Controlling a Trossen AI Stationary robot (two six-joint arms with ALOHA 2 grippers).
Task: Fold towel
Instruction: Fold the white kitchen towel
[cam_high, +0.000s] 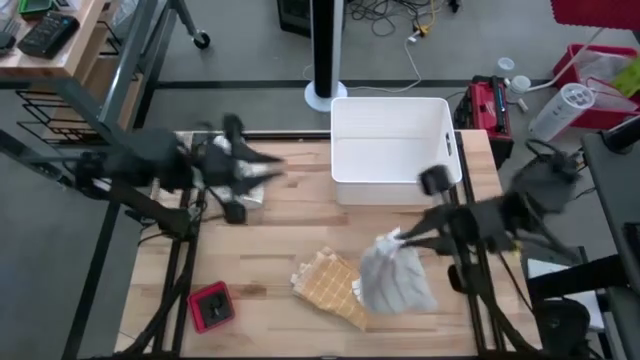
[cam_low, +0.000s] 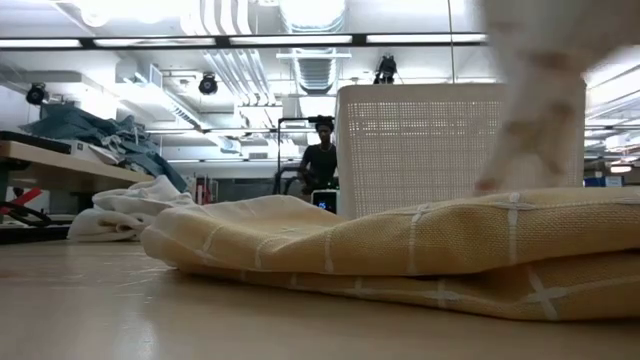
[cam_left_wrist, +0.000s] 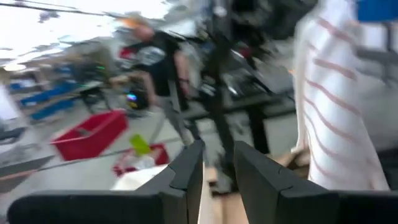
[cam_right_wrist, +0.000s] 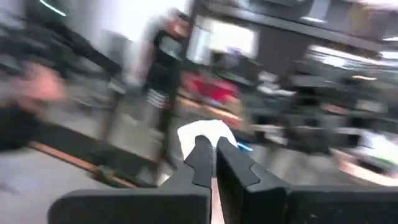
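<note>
The white towel hangs slack from my right gripper only. I should lower it over the yellow towel and grab the white towel's free corner with my left gripper.
A white towel with thin red stripes hangs over the table's right half, and my right gripper is shut on its top. The low view shows it as a pale hanging blur. It also hangs at the far side of the left wrist view. A yellow checked towel lies bunched on the table beside it. My left gripper is raised over the table's left half and points level toward the right. Its fingers stand a little apart with nothing between them. My right gripper pinches a bunched top part of the striped towel between its two shut fingers. The fingers lie about level and come from the table's right side. The towel hangs slack below them. Whether its lower end touches the table, I cannot tell.
A white perforated basket stands at the far middle of the table. A pile of white cloth lies at the left, under my left arm. A small red object sits near the front left. A person stands in the room beyond.
</note>
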